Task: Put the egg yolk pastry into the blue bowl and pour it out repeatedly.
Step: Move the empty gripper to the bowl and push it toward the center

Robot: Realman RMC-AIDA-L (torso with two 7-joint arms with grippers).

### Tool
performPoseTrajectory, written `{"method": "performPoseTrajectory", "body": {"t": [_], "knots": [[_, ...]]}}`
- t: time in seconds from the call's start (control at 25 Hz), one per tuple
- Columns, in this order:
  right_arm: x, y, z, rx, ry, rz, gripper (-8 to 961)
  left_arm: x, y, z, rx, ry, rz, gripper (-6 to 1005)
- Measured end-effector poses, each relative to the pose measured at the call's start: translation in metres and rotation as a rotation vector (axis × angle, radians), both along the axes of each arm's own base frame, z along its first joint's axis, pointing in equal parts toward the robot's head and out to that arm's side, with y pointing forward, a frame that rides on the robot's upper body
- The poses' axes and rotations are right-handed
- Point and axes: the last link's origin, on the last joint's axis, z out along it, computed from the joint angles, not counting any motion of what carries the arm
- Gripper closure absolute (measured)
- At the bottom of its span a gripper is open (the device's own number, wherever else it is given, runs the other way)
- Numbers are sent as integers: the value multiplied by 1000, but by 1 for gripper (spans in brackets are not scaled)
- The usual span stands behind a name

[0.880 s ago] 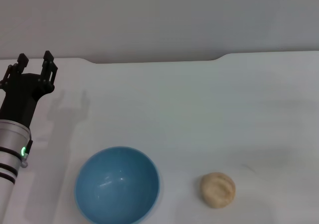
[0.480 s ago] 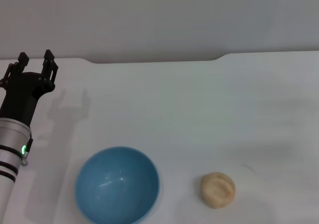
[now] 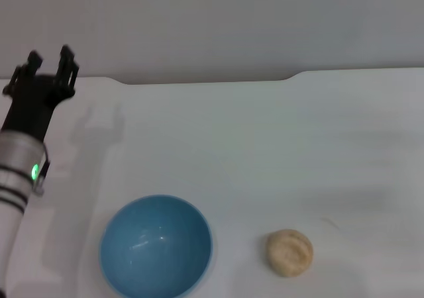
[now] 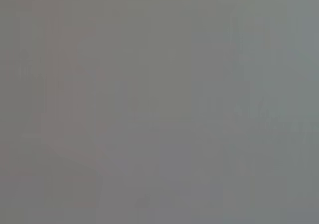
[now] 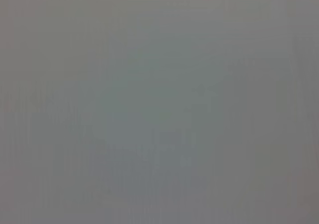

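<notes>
Next, I swing my left gripper back and lower it to the bowl's rim [image 3: 114, 218], because it points at the grey wall [image 3: 52, 40], well past the blue bowl.
The blue bowl [image 3: 156, 245] stands upright and empty at the front left of the white table. The egg yolk pastry [image 3: 289, 251] lies on the table to the right of the bowl, apart from it. My left gripper [image 3: 48, 63] is open and empty, raised at the far left near the table's back edge, well behind the bowl. My right gripper is out of view. Both wrist views show only a plain grey field.
The white table [image 3: 265, 146] ends at a back edge against a grey wall [image 3: 212, 20], with a step in the edge at the right. Nothing else stands on the table.
My left gripper has risen and moved a little toward the back. The bowl and the pastry have not moved.
</notes>
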Motion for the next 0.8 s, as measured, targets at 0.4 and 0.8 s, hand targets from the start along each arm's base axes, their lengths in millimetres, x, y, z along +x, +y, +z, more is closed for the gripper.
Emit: {"method": "performPoseTrajectory", "body": {"t": [0.4, 0.8], "knots": [[11, 2, -4, -34, 156, -32, 444, 55, 68, 4, -222, 63, -40, 433], [23, 2, -2, -53, 220, -69, 444, 90, 69, 41, -377, 175, 91, 433]]}}
